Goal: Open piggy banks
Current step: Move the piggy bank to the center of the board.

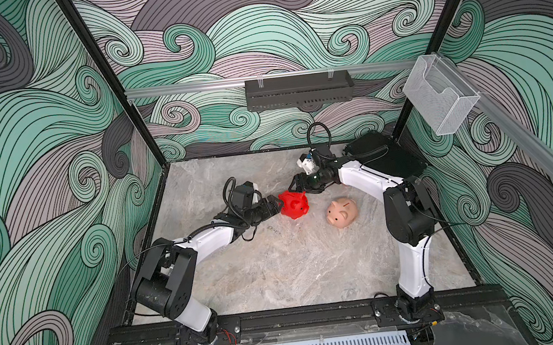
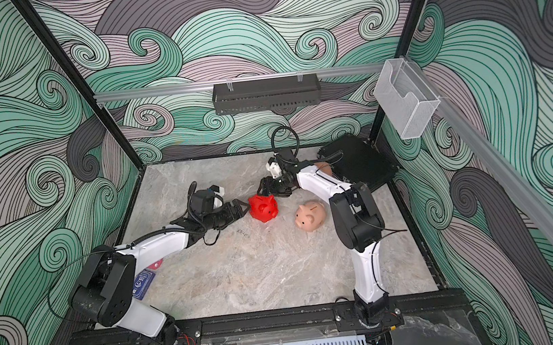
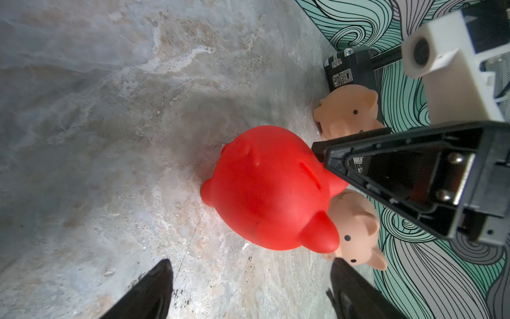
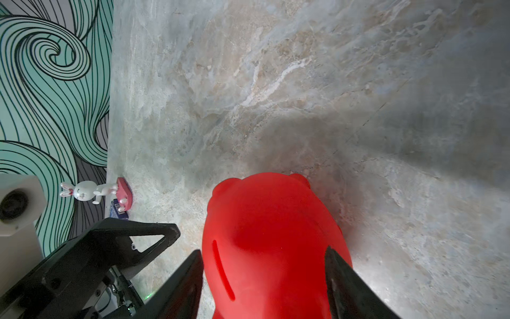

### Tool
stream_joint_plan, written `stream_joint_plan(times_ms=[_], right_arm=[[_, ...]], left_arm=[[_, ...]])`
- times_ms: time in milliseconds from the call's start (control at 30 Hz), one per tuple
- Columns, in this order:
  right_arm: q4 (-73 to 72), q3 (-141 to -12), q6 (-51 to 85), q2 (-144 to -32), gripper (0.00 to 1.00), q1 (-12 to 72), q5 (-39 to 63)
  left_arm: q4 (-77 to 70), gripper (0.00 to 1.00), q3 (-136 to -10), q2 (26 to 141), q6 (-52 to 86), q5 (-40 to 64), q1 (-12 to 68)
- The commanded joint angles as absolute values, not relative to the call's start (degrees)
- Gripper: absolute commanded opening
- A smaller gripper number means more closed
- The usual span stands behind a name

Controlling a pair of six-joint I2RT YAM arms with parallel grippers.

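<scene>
My left gripper needs to have the red piggy bank (image 3: 271, 188) square before it straddles its sides (image 3: 247, 196) from above. The piggy bank sits crooked to my left gripper's fingers, so I should turn it first.
A red piggy bank (image 1: 294, 208) (image 2: 264, 207) stands upright mid-table, coin slot up. My right gripper (image 4: 263, 251) reaches over it from behind with its jaws open. The fingers (image 4: 193, 276) are at its back right side, close to an ear. My left gripper (image 3: 252, 262) is open just short of the pig's left side (image 3: 270, 187), nothing between its fingers. A peach-pink piggy bank (image 1: 342, 212) (image 2: 311, 215) stands to the right of the red one. Another pink one (image 2: 322, 167) (image 3: 349, 113) sits farther back by the black case, mostly hidden behind the right arm in both top views.
A flat black case (image 1: 386, 157) (image 2: 358, 160) lies in the back right corner. A white rabbit figurine (image 4: 85, 192) on a red base and a blue card (image 2: 142, 282) sit at the left wall. Patterned walls close the table on three sides.
</scene>
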State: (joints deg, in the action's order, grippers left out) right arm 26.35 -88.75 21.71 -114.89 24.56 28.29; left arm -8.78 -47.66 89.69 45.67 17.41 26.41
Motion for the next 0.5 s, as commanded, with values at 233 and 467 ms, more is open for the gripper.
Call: stream_joint_plan(times_ms=[233,467], right_arm=[[18.6,-76.2,30.5,-106.0,0.7,30.4,28.7],[15.5,-71.4,30.3,-100.5,0.72,37.8,27.7]], left_arm=[[-2.4,0.92,-41.1,76.9,47.2,11.1,24.9],[10.7,0.99,-38.2,65.0,43.4,4.1,24.0]])
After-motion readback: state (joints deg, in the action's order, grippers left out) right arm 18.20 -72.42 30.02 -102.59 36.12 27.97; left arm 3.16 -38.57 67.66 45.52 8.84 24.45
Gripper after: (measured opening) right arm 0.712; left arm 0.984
